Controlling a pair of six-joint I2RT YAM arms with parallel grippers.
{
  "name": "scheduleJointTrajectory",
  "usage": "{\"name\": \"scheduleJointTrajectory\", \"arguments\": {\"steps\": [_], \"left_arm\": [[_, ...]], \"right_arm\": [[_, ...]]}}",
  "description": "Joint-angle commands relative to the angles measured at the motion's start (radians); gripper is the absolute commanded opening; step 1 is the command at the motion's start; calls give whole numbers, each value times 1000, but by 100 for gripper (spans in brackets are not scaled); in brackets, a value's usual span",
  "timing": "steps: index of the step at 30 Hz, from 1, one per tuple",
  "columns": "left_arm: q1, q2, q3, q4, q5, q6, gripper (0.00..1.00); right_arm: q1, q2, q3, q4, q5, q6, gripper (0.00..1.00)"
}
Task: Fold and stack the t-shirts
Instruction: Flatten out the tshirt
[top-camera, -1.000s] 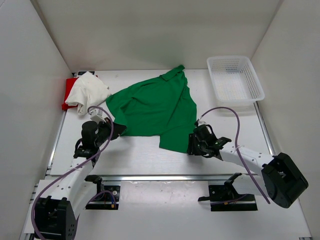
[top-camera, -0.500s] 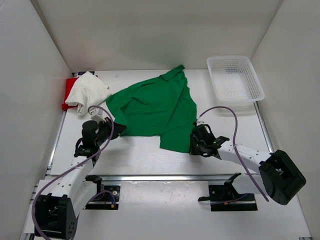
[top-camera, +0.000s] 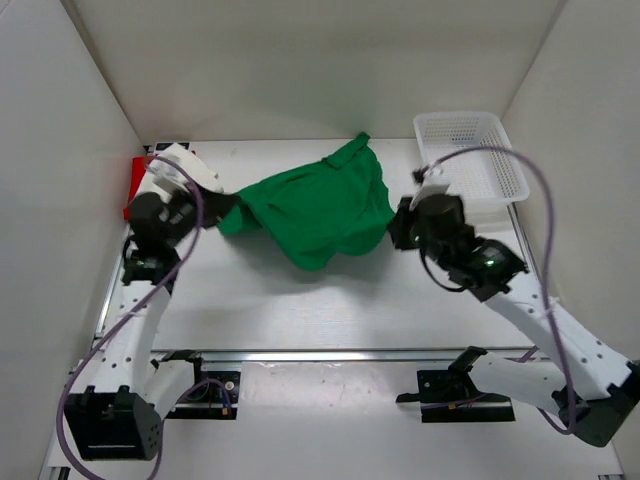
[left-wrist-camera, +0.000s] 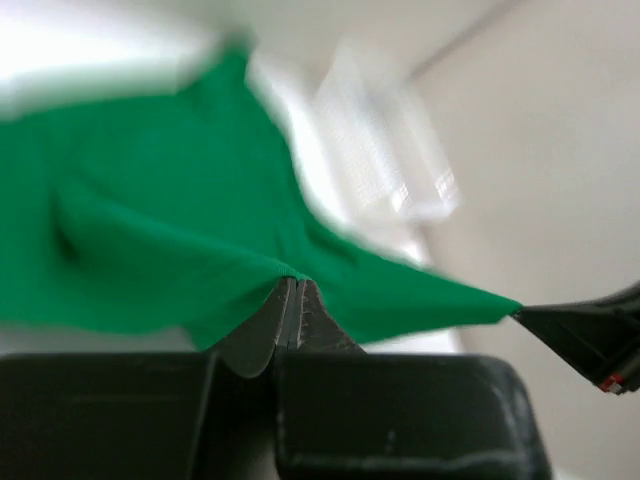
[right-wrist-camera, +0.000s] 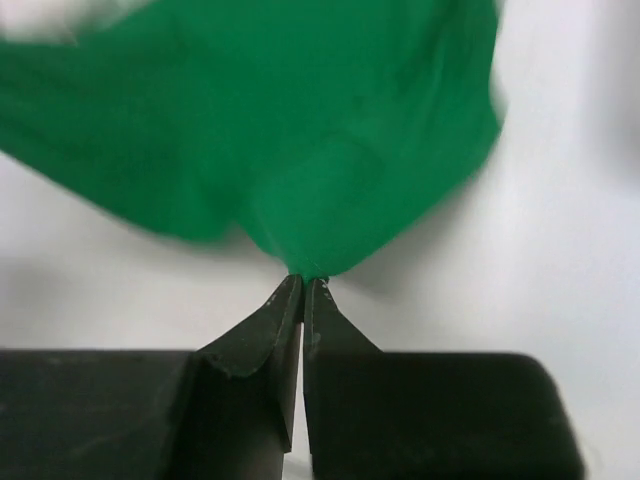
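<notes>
My left gripper and my right gripper are holding the green t-shirt (top-camera: 318, 218), which sags in a bunch between them. I should swing it up toward the back wall (top-camera: 320, 85) and then pull it forward flat.
The green t-shirt (top-camera: 318, 205)'s near edge is lifted off the table, stretched between my two grippers, while its back part still lies on the table. On its left edge my left gripper (top-camera: 222, 208) is shut; in the left wrist view the fingertips (left-wrist-camera: 293, 283) pinch a fold of the green cloth (left-wrist-camera: 150, 200). My right gripper (top-camera: 396, 226) is shut on the shirt's right edge, and in the right wrist view its tips (right-wrist-camera: 303, 280) clamp a point of the green fabric (right-wrist-camera: 300, 130). The white t-shirt (top-camera: 188, 164) lies crumpled at the back left, partly behind the left arm. Beside it, by the wall, a strip of the red t-shirt (top-camera: 133, 181) shows.
A white mesh basket (top-camera: 470, 155) stands at the back right, just behind the right arm; it appears blurred in the left wrist view (left-wrist-camera: 385, 130). White walls enclose the table on three sides. A metal rail (top-camera: 320, 353) runs along the near edge.
My right gripper has closed on the green shirt's edge. Both arms rose and swung back, lifting the shirt's near edge off the table, where it had lain spread flat.
</notes>
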Motion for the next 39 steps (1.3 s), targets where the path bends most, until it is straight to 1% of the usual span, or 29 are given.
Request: {"name": "scheduleJointTrajectory", "arguments": {"steps": [1, 2, 3, 4, 5, 6, 7, 8, 10, 12, 13, 15, 17, 18, 19, 20, 21, 22, 23, 24, 25, 27, 29, 30, 32, 33, 34, 36, 39], "left_arm": [[182, -9, 230, 56, 215, -111, 0], [197, 5, 260, 73, 264, -166, 0], [227, 22, 318, 95, 295, -185, 0], [259, 25, 347, 142, 313, -243, 0], [279, 31, 356, 177, 326, -334, 0], [313, 26, 355, 273, 339, -384, 0], [333, 29, 366, 335, 347, -459, 0], [342, 40, 379, 345, 362, -500, 0], [376, 54, 425, 356, 359, -525, 0], [385, 55, 471, 290, 335, -474, 0], [388, 54, 500, 226, 326, -447, 0], [379, 49, 519, 152, 254, -369, 0], [382, 49, 522, 115, 218, -334, 0], [372, 60, 516, 104, 188, -306, 0], [347, 72, 493, 78, 133, -282, 0], [324, 75, 478, 60, 116, -243, 0], [298, 83, 440, 58, 65, -210, 0], [274, 86, 391, 55, 12, -193, 0], [235, 91, 346, 67, -18, -170, 0], [223, 106, 329, 64, -56, -151, 0], [206, 143, 311, 75, -64, -148, 0], [183, 199, 289, 105, -73, -143, 0], [162, 284, 295, 142, -88, -140, 0], [157, 305, 307, 144, -102, -134, 0], [145, 399, 408, 127, -104, -130, 0], [141, 431, 445, 113, -104, -136, 0], [140, 478, 518, 109, -78, -142, 0], [149, 522, 652, 87, -65, -160, 0], [180, 539, 770, 82, -59, -180, 0]], "right_arm": [[27, -25, 293, -101, 177, -156, 0], [30, -2, 403, -110, 209, -176, 1], [29, 37, 523, -127, 205, -217, 0], [18, 79, 589, -136, 201, -253, 0], [17, 94, 709, -126, 198, -276, 0], [24, 141, 819, -136, 198, -317, 0], [26, 200, 943, -142, 226, -361, 0], [33, 234, 1001, -147, 228, -377, 0], [37, 340, 1227, -167, 201, -429, 0], [46, 388, 1305, -124, 204, -492, 0], [31, 402, 1317, -74, 195, -516, 0], [-2, 420, 1317, -17, 161, -544, 0], [-92, 451, 1325, 6, 87, -529, 0], [-188, 486, 1332, -9, -18, -496, 0], [-321, 518, 1326, -33, -174, -442, 0], [-377, 532, 1316, -47, -239, -396, 0], [-434, 563, 1269, -32, -331, -380, 0], [-471, 589, 1212, -14, -376, -367, 0], [-493, 597, 1184, 15, -390, -371, 0], [-499, 630, 1140, 28, -413, -379, 0], [-509, 682, 1145, 20, -430, -382, 0], [-523, 771, 1206, -15, -445, -391, 0], [-528, 903, 1327, -59, -456, -399, 0], [-530, 926, 1373, -64, -453, -396, 0], [-534, 995, 1475, -57, -456, -377, 0], [-540, 997, 1487, -37, -453, -370, 0], [-536, 1002, 1498, -11, -464, -342, 0], [-551, 979, 1507, 73, -462, -322, 0], [-540, 912, 1517, 147, -451, -305, 0]]}}
